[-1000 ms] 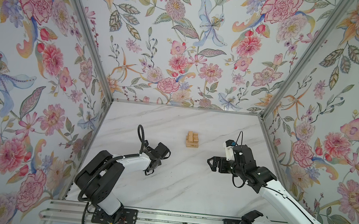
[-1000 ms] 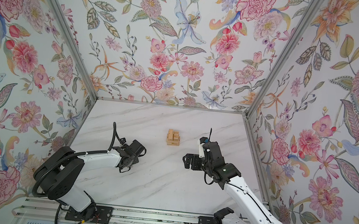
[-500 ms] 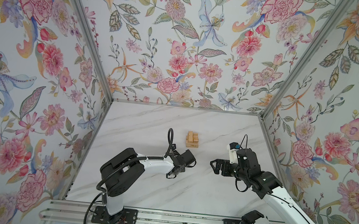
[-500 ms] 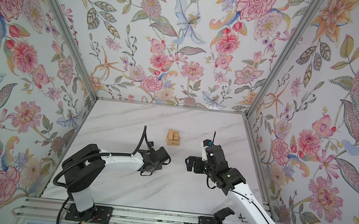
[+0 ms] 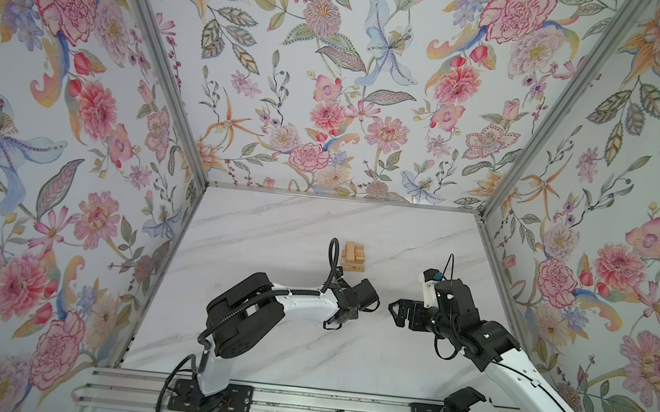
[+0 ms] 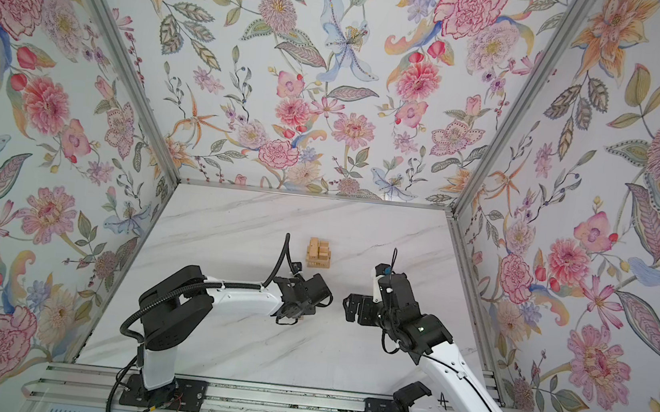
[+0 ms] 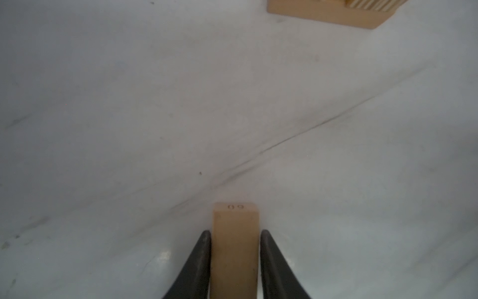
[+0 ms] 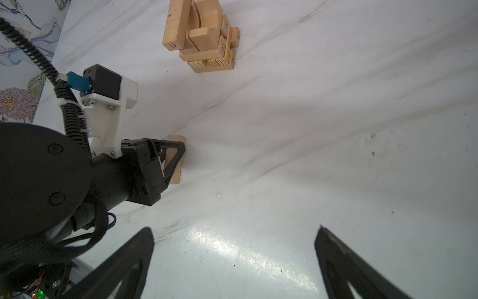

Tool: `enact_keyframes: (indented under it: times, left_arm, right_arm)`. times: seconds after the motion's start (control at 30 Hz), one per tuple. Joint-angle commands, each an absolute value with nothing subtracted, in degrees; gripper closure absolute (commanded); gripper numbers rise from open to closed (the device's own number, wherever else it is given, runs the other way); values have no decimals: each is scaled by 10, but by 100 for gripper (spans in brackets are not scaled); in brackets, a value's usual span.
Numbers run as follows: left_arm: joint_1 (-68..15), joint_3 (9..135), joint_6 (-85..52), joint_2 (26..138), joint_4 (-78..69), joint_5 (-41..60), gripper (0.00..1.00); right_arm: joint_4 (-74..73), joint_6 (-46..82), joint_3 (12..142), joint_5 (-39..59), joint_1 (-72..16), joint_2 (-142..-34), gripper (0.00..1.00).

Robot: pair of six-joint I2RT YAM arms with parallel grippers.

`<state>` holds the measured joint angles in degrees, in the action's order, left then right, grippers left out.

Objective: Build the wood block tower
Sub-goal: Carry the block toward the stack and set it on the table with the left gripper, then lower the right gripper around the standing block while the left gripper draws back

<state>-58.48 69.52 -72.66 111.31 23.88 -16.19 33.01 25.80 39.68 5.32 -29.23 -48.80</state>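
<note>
The tower's open side (image 8: 226, 30) is toward my right gripper, so I should back my left gripper off the plain block (image 7: 235, 254) and take it with my right gripper.
The tower (image 5: 354, 255) (image 6: 319, 252) of tan wood blocks stands mid-table, stacked in crossed layers with an arch piece on top (image 8: 204, 38); its base edge shows in the left wrist view (image 7: 331, 10). A plain wood block (image 7: 235, 246) (image 8: 178, 176) lies on the table, nearer the front than the tower. My left gripper (image 5: 338, 321) (image 7: 235, 231) straddles this block, its fingers (image 7: 201, 259) flanking it with hairline gaps, so it stands slightly open. My right gripper (image 5: 395, 313) (image 8: 234, 227) hangs wide open and empty just right of it.
The white marble table (image 5: 275, 230) is boxed in by floral walls on three sides. A metal rail (image 5: 298, 410) with both arm bases runs along the front edge. The left arm's cable (image 5: 331, 261) loops up beside the tower.
My left arm swung from the table's left side towards the middle, carrying the block low across the table to the front of the tower, and its jaws loosened. The right gripper shifted slightly and stayed open.
</note>
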Motion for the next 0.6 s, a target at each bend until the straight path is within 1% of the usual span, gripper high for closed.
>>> enact_keyframes:
  times: [0.0,0.07,0.2,0.3,0.5,0.57]
  left_arm:
    - [-594,708,-717,1130,257,-138,53]
    - [-594,712,-711,1128,260,-140,41]
    - [-600,717,-699,1103,274,-159,31]
    - [-602,710,-691,1061,290,-191,26]
    - [-602,667,-670,935,321,-270,25]
    - [-601,647,-661,878,332,-293,25]
  right_arm:
    - [351,266,395,37,-296,-476,1]
    - [355,268,397,35,-295,-476,1]
    - [364,272,402,29,-296,-477,1]
    - [374,276,409,22,-300,-476,1]
    - [387,290,427,-1,-316,-488,1]
    - [387,298,433,-9,-327,-503,1]
